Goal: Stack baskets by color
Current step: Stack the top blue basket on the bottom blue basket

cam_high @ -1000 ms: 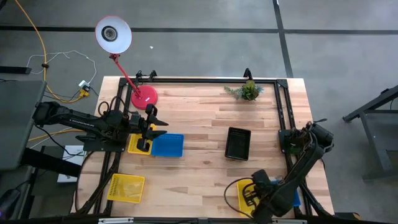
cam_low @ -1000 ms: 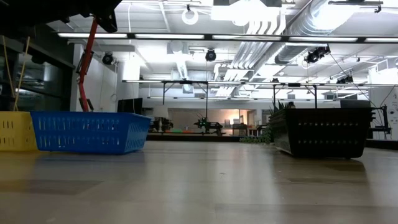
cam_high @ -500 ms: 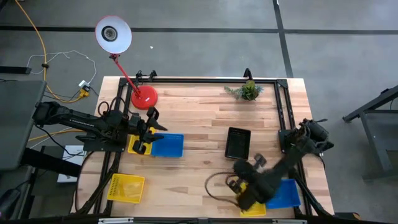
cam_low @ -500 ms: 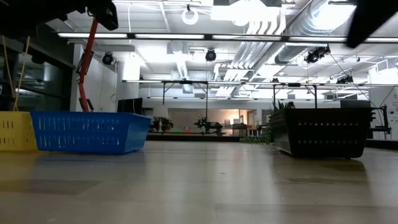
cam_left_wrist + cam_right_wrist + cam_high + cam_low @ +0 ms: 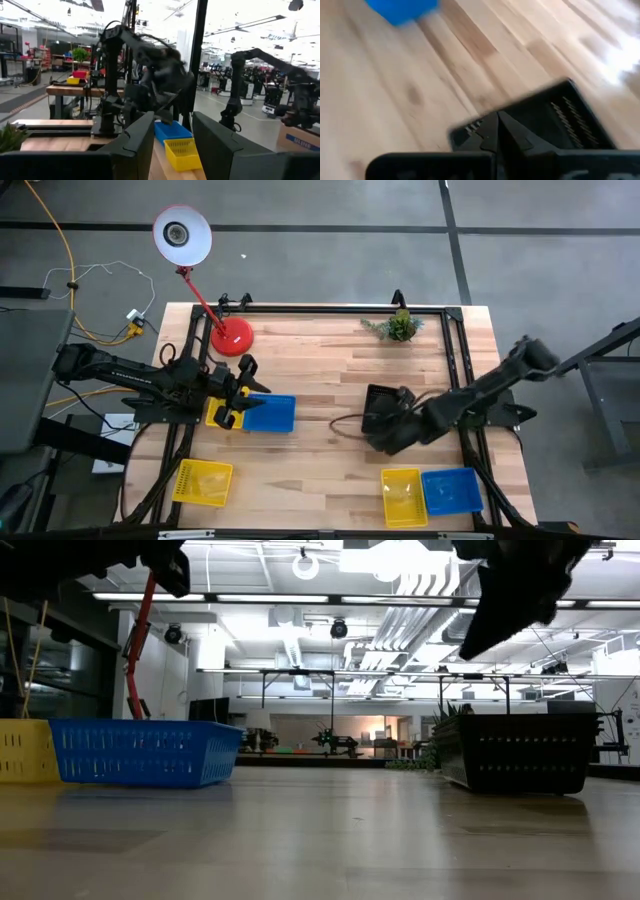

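Observation:
Open wood (image 5: pixel 325 408) lies between the black basket and the far blue basket's rim (image 5: pixel 293 413), so I'll keep moving my right gripper there until its open fingers straddle that rim.
My right gripper (image 5: pixel 382 438) is shut and hangs slanting down above the near end of the black basket (image 5: pixel 383 402), clear of it in the low view (image 5: pixel 480 635). The black basket rests flat on the table. My left gripper (image 5: pixel 243 392) is open and nothing is between its fingers. It hovers over a yellow basket (image 5: pixel 213 412) and a blue basket (image 5: pixel 272 413) standing side by side. Another yellow basket (image 5: pixel 402 495) and a blue basket (image 5: pixel 452 490) sit side by side at the near right. A third yellow basket (image 5: pixel 203 482) lies at the near left.
A red desk lamp (image 5: pixel 230 335) stands at the far left and a small plant (image 5: pixel 400 327) at the far edge. Black frame rails (image 5: pixel 340 308) run along the far edge and both sides. Bare wood lies between the left baskets and the black basket.
My right gripper has swung from above the yellow basket at the near right toward the far edge and the left, ending above the black basket. It turned and tipped as it went and stayed shut. The baskets have kept their places.

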Motion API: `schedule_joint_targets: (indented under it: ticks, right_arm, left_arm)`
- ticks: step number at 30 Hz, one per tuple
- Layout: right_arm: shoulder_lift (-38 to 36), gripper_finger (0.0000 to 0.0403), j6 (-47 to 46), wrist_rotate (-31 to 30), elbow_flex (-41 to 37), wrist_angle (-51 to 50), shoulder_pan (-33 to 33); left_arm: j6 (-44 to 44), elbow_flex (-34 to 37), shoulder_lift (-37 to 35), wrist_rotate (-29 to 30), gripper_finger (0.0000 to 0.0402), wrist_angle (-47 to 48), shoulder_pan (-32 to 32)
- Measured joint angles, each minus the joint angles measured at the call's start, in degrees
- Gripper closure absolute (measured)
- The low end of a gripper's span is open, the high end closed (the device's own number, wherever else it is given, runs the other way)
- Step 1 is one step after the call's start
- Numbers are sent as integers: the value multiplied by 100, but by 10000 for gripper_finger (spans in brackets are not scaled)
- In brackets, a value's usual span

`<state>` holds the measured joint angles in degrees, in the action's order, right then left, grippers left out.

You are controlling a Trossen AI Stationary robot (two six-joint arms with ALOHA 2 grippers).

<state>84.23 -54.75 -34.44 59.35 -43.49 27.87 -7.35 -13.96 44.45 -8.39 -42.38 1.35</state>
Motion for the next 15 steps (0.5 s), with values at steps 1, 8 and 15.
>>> schedule_joint_targets:
  ticks: [1,8,15]
  right_arm:
    - [-251,403,185,2,-376,653,-50]
    - [-720,403,1489,1054,-2237,5277,-777]
    - [215,392,1805,1912,-1585,5744,-1511]
  left_arm:
    - [4,0,0,2,280,7,0]
    - [302,0,0,16,280,14,1]
    - [302,0,0,25,280,49,-1]
